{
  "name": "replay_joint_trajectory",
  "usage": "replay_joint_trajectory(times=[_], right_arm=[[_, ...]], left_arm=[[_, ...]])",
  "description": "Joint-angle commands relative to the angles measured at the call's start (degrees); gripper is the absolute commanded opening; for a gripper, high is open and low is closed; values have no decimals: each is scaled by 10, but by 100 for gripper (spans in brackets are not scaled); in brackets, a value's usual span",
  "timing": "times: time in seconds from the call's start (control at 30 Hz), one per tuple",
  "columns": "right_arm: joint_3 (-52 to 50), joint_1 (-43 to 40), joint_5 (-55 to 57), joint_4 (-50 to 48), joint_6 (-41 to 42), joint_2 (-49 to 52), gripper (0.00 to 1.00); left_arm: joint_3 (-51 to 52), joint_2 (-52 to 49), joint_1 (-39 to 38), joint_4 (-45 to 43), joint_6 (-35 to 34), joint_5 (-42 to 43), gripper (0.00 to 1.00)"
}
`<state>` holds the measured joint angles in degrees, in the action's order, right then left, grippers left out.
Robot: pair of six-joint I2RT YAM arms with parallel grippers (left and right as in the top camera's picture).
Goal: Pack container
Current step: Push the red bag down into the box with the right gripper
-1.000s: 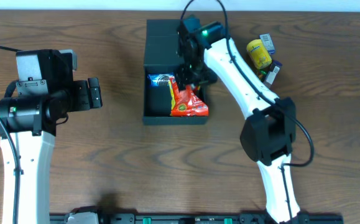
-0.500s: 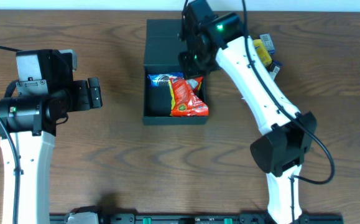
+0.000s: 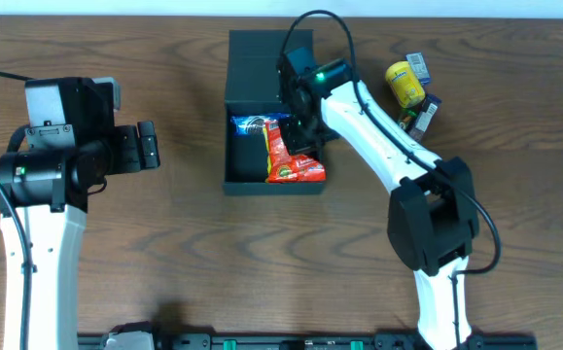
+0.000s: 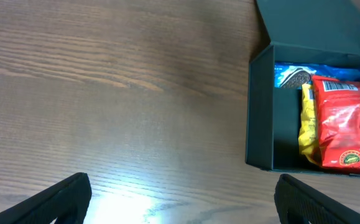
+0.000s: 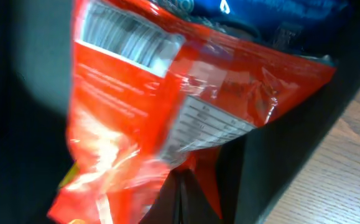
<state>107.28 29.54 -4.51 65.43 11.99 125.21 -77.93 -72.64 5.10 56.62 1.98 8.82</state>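
My right gripper should, as the red packet's near end (image 3: 305, 171) bulges up at the box's corner, return its closed fingers to that corner (image 3: 318, 178) and push the packet in.
The container (image 3: 228, 146) is a black box lying open at the back middle of the table, its flap lid (image 3: 257, 53) folded away. Inside lie a red snack packet (image 3: 296, 167), a blue packet (image 3: 252, 124) and a yellow packet (image 4: 307, 124). My right gripper (image 3: 305, 136) reaches down into the box at its right side. Its jaws are shut together with nothing between them, tips (image 5: 181, 186) against the red packet (image 5: 142, 106) beside the box wall (image 5: 279, 130). My left gripper (image 3: 150, 146) hovers open over bare table left of the box (image 4: 259, 112), holding nothing (image 4: 183, 199).
A yellow can (image 3: 404, 85), a small blue-and-white box (image 3: 418, 66) and a dark packet (image 3: 425, 112) lie at the back right, beyond my right arm. Wooden tabletop surrounds the box.
My right gripper went from open to shut, rose toward the lid, then came back down onto the red packet, which shifted slightly. The left arm has not moved.
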Motion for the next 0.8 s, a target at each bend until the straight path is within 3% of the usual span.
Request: replay_joint_trajectory(times=[0.0, 0.5, 0.77], right_arm=[[-25, 5, 16, -5, 23, 6, 1], [26, 5, 30, 23, 52, -24, 1], [73, 5, 30, 91, 42, -80, 2]], left_arm=[[-5, -2, 1, 2, 8, 0, 95], [-5, -2, 1, 1, 8, 0, 95], [-5, -2, 1, 1, 8, 0, 95]])
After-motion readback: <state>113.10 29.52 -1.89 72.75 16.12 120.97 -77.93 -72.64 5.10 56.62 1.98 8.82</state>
